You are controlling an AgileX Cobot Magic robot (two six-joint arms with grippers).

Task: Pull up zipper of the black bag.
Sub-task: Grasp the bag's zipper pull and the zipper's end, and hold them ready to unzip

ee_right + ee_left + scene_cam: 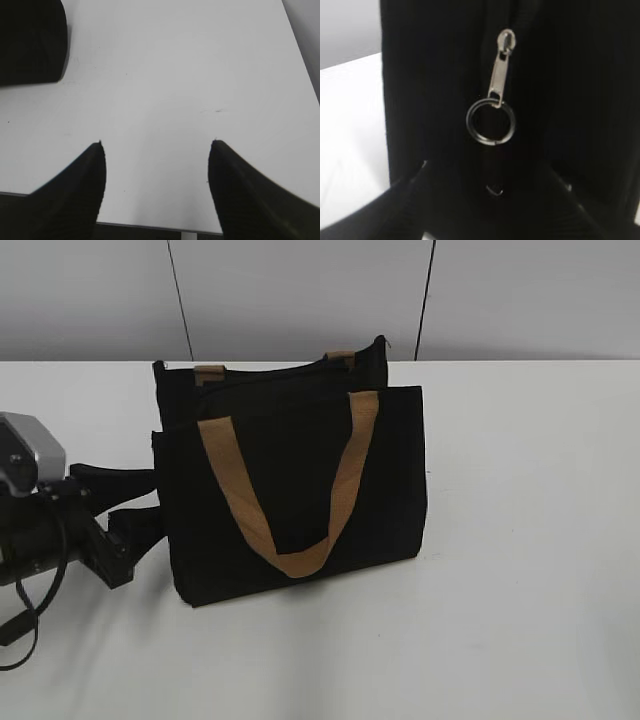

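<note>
I expect the zipper's fabric end to swing up as a loose piece of fabric when I lift it, because the zipper's pull tab [499, 75] hangs down the bag's end.
The black bag [290, 470] stands upright on the white table, its tan handle hanging down the front. My left gripper [148, 500] is open at the bag's left end, both fingers pointing at the end. In the left wrist view the bag's end [435, 100] fills the frame. The zipper runs along it, with a silvery pull tab [499, 70] and a dark ring [490, 122] hanging from the tab. The left fingers [495, 176] are spread below the ring and do not touch it. My right gripper [157, 142] is open and empty above bare table.
The white table [520, 540] stretches to the right of the bag and in front of it. A grey panelled wall [300, 290] stands behind. A corner of the bag [30, 40] shows at the top left of the right wrist view. The table's near edge [150, 226] lies just below the right fingers.
</note>
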